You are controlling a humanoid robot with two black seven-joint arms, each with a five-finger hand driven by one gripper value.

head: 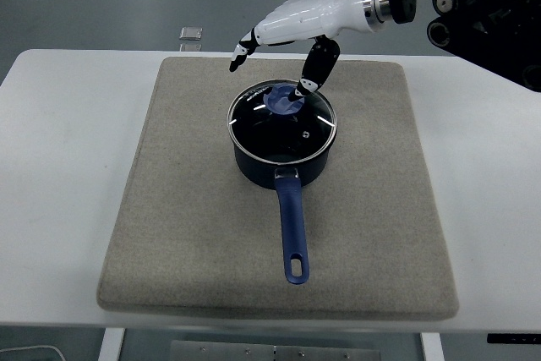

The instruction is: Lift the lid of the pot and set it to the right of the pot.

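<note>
I see only an even darkness [275, 137] through the glass lid, so the pot [258, 170] should be empty when I lift the lid.
A dark blue pot [281, 168] with a long blue handle [293, 234] pointing toward me stands in the middle of a grey mat [186, 217]. Its glass lid [287, 128] with a blue knob [281, 100] sits on the pot. My right hand [270, 73], white with black fingertips, comes in from the top right and hovers over the far side of the lid. Its fingers are spread and hold nothing. The thumb tip [304, 85] is right at the knob's right side; the index tip [237, 62] points down to the left, beyond the rim.
The mat lies on a white table [59, 166]. Bare mat lies to the right of the pot [380, 158]. A small silver object [192, 33] lies beyond the table's far edge.
</note>
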